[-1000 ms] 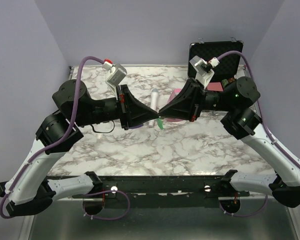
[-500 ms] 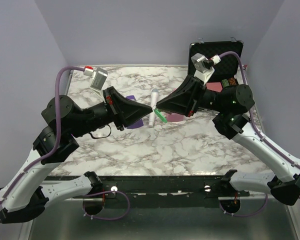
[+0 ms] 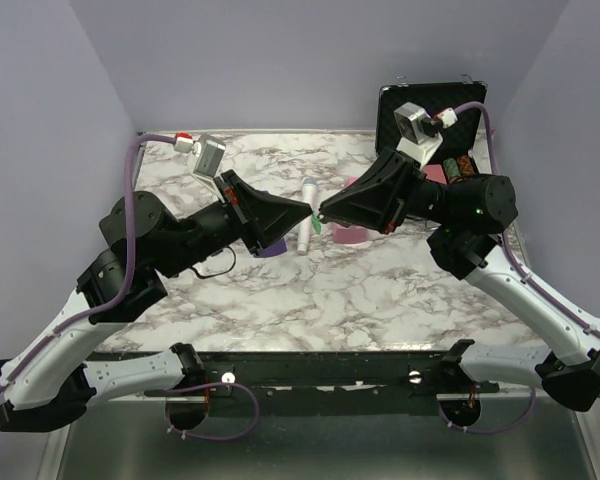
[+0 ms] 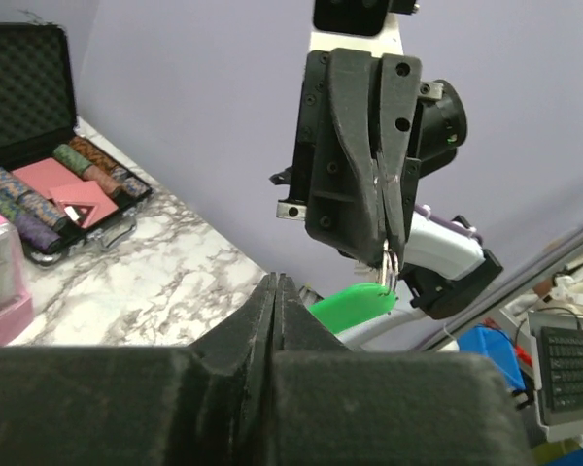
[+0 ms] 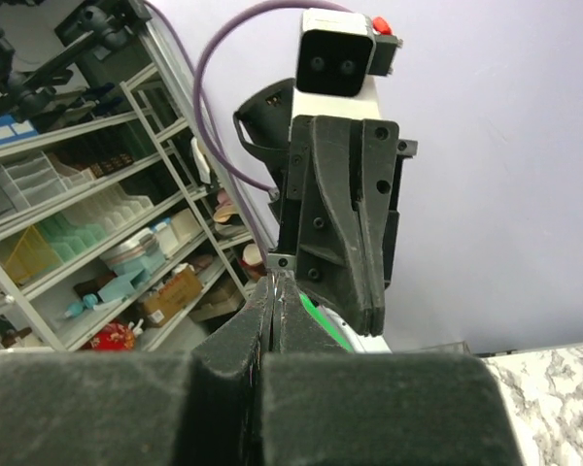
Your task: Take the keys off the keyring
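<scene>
My left gripper is closed next to the green head (image 4: 356,307) and clear of the keyring, so it should open and then close where the keyring meets the head (image 4: 388,281).
Both grippers meet tip to tip above the middle of the marble table (image 3: 340,300). My right gripper (image 3: 323,212) is shut on the keyring (image 4: 390,262), a thin metal ring that shows just below its fingertips in the left wrist view. The key (image 3: 317,226) with its green head (image 4: 355,305) hangs from that ring, tilted to the left. My left gripper (image 3: 306,211) is shut with nothing between its jaws, its tip (image 4: 275,280) just left of the green head and apart from it. In the right wrist view the key (image 5: 323,322) peeks out beside the shut jaws (image 5: 275,283).
A white microphone (image 3: 308,190) lies on the table under the grippers, with a pink object (image 3: 348,236) to its right and a purple one (image 3: 268,248) to its left. An open black case (image 3: 435,108) with poker chips (image 4: 97,173) stands at the back right.
Both grippers have risen slightly and stay tip to tip. The green key has swung up from hanging low under them. The left arm's elbow swung out to the left and partly back.
</scene>
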